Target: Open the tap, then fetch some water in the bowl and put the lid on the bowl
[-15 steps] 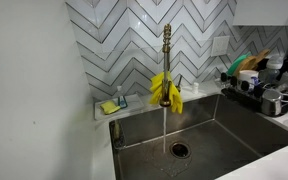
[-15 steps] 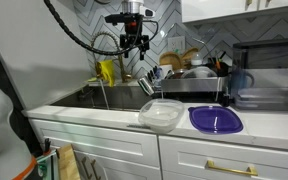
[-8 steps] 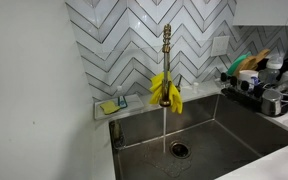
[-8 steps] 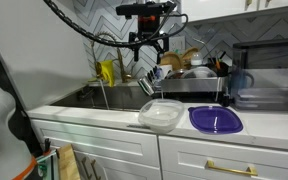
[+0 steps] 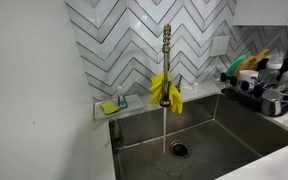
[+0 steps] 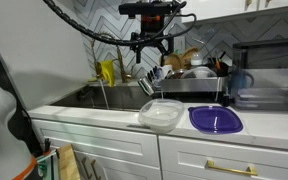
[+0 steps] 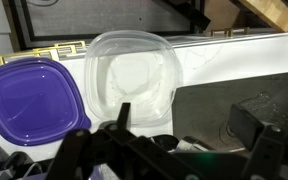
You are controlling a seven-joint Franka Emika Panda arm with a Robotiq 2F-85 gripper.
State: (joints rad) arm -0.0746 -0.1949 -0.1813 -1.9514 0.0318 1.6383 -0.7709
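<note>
The clear bowl's rim (image 6: 182,103) sticks up next to the flat purple lid, so my open gripper should keep going down until its fingers are around the bowl's side (image 6: 179,114) facing the lid.
The tap (image 5: 166,55) stands over the sink with yellow rubber gloves hung on it, and a stream of water (image 5: 164,125) runs into the drain. A clear plastic bowl (image 6: 161,114) sits empty on the white counter, and the purple lid (image 6: 216,119) lies flat beside it. My gripper (image 6: 151,52) hangs high above the sink's edge and the bowl, open and empty. In the wrist view the bowl (image 7: 132,80) and the lid (image 7: 29,95) lie below my gripper (image 7: 184,125), whose jaws stand wide apart.
A dish rack (image 6: 189,72) full of dishes stands behind the bowl; it also shows in an exterior view (image 5: 264,85). A sponge holder (image 5: 112,105) sits on the sink ledge. A dark appliance (image 6: 269,75) is at the counter's end.
My gripper has swung from over the sink toward the dish rack and the bowl, and has barely moved in the last half second. Water keeps running.
</note>
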